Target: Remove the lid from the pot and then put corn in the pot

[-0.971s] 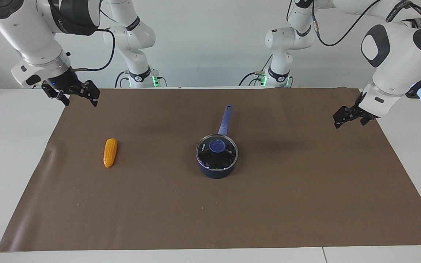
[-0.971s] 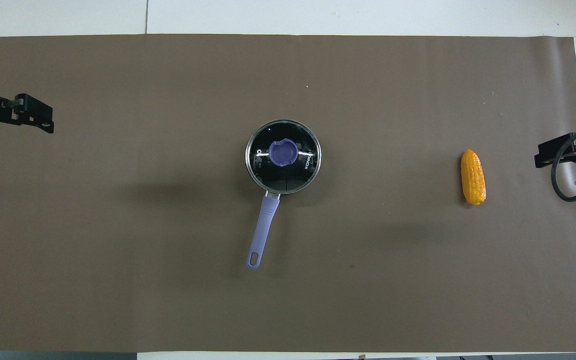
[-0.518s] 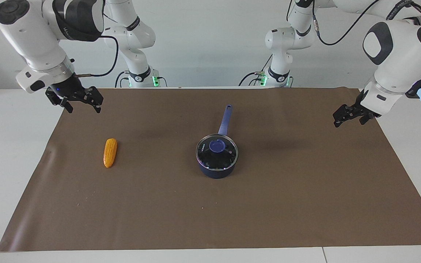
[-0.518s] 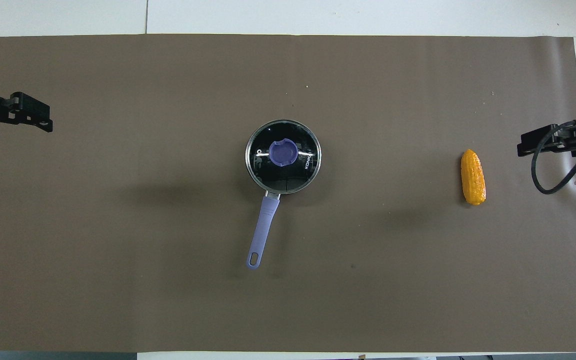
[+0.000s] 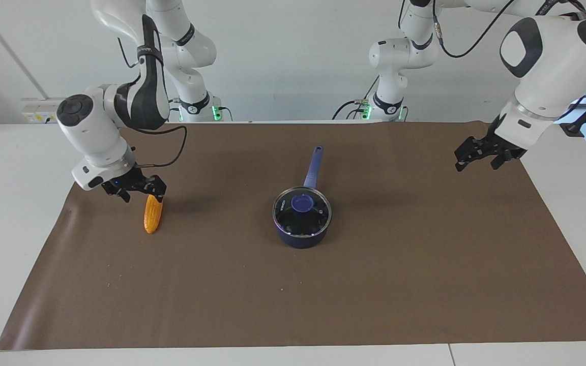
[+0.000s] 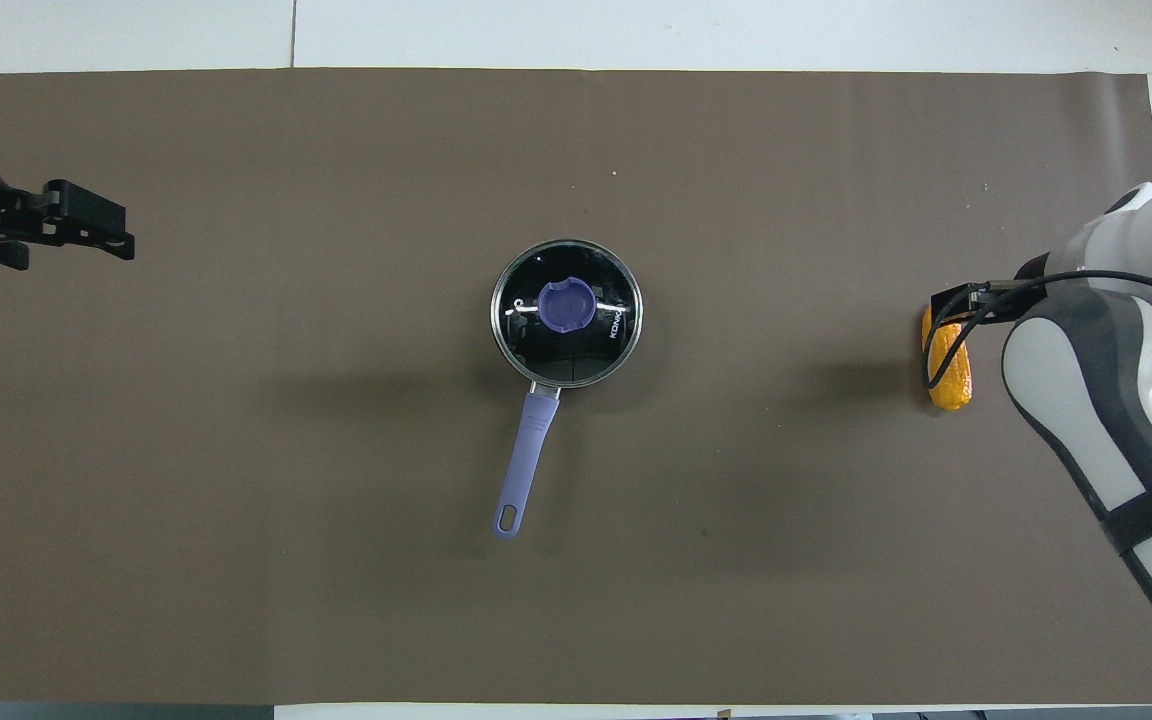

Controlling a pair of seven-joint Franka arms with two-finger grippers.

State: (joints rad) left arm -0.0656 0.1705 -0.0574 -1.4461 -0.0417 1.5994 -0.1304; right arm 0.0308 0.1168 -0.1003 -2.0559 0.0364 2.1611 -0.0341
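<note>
The glass lid (image 6: 566, 349) keeps the corn at my right gripper out of the pot, so next my empty left gripper grabs the blue knob (image 6: 567, 305) and moves the lid aside first.
The dark blue pot (image 5: 299, 239) stands in the middle of the mat, with its handle (image 6: 526, 450) pointing toward the robots. The glass lid (image 5: 293, 217) with the blue knob (image 6: 566, 305) sits on it. The yellow-orange corn (image 5: 152, 217) lies on the mat toward the right arm's end and also shows in the overhead view (image 6: 948, 378). My right gripper (image 5: 140, 190) is open and low over the end of the corn farther from the robots. My left gripper (image 5: 477, 156) is open and empty, raised over the mat's edge at the left arm's end, well away from the pot.
A brown mat (image 5: 374, 284) covers most of the white table (image 5: 13, 203). The two arm bases (image 5: 196, 107) stand at the robots' edge of the table. Nothing else lies on the mat.
My right arm has swung down and forward, bringing its open gripper from above the mat's corner to just over the corn. My left gripper has shifted slightly toward the pot. Pot, lid and corn have not moved.
</note>
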